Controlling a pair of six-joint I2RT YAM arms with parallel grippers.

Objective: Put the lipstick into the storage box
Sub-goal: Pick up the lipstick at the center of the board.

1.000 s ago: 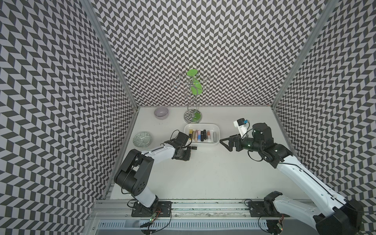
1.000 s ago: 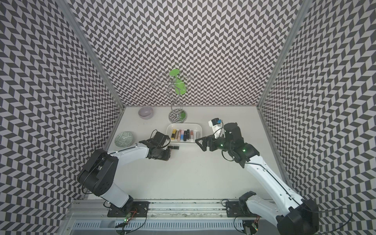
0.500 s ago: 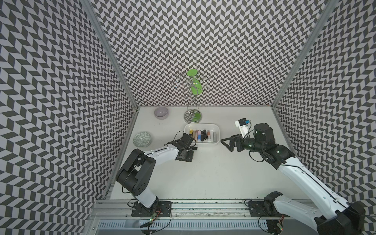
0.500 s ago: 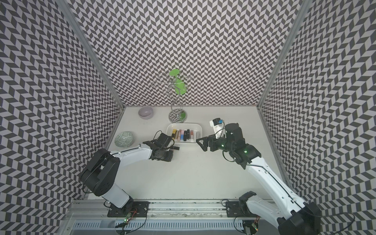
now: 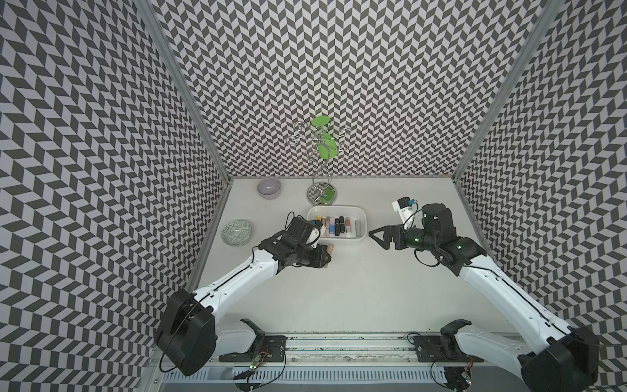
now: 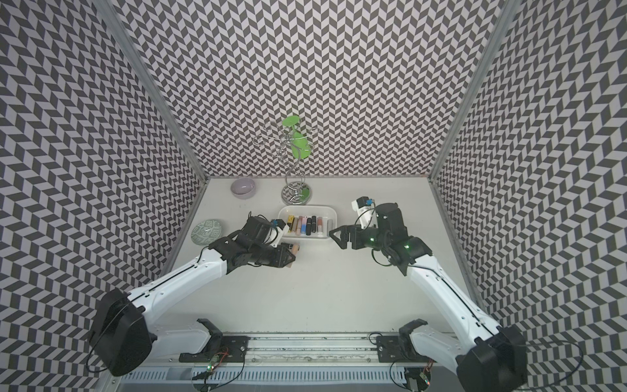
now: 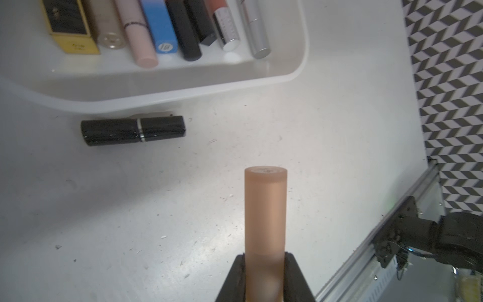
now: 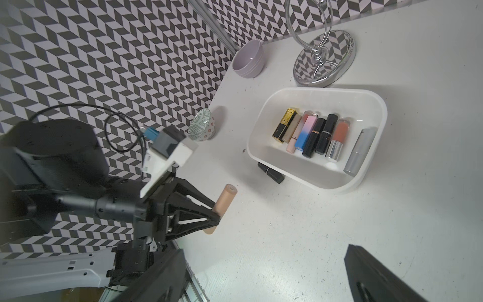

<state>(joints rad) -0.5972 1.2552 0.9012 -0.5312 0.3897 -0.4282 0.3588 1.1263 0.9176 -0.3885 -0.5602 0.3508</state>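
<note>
My left gripper is holding the peach lipstick, but the storage box's gap [image 8: 350,146] is closer to my right gripper. My right gripper should take the lipstick's loose end [image 8: 225,194] first.
My left gripper [image 5: 326,258] is shut on a peach lipstick [image 7: 265,209], which sticks out past the fingertips above the table, just in front of the storage box's left end. The storage box [image 5: 364,224] is a white rounded tub with several lipsticks lying side by side in it. A black lipstick [image 7: 133,130] lies on the table against the box's near wall. The peach lipstick [image 6: 296,248] and the box [image 6: 334,217] show in both top views. My right gripper [image 5: 376,234] hangs open and empty beside the box's right end.
A lilac bowl [image 5: 268,187] stands at the back left, and a green-patterned bowl [image 5: 237,232] by the left wall. A chrome jewellery stand [image 5: 320,194] with green leaves rises right behind the box. Patterned walls close in three sides.
My left gripper has shifted a little right and risen with the peach lipstick in it. The right arm has barely moved.
</note>
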